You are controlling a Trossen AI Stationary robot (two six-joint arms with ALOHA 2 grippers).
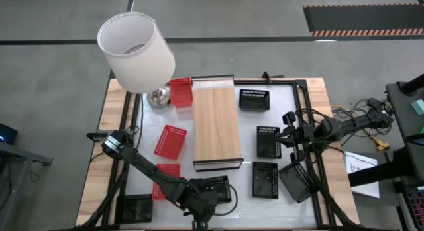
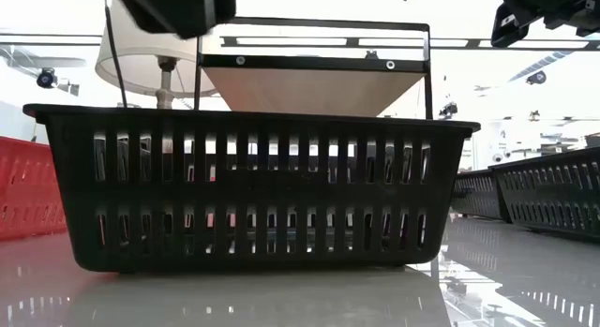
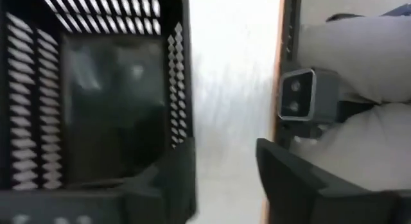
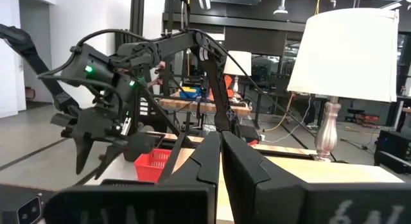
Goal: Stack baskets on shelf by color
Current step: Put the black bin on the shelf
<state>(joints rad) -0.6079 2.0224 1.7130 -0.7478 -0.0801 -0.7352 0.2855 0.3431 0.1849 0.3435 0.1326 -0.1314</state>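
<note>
The near black basket's side (image 3: 180, 89) is off-centre by one finger of my left gripper, so I need to straddle the basket's side squarely (image 3: 186, 126) before I lift the basket to the shelf.
Several black baskets lie on the white tabletop. One (image 1: 215, 188) sits at the near edge and fills the low view (image 2: 253, 191). Others lie right of the shelf (image 1: 254, 98) (image 1: 268, 141) (image 1: 265, 179), and one (image 1: 296, 181) is turned askew. Three red baskets (image 1: 180, 91) (image 1: 170, 141) (image 1: 165, 180) rest left of the shelf (image 1: 216, 128), a light-wood board bearing nothing. My left gripper (image 1: 211, 192) hangs open over the near black basket; in its wrist view its fingers (image 3: 225, 179) stand beside the basket's wall (image 3: 180, 89). My right gripper (image 1: 289, 120) (image 4: 219, 160) is shut, raised right of the shelf.
A lamp with a white shade (image 1: 136, 52) stands at the table's far left corner, beside the far red basket. Another black basket (image 1: 136, 208) lies at the near left corner. Cables and a sheet of paper (image 1: 361, 168) lie off the table's right edge.
</note>
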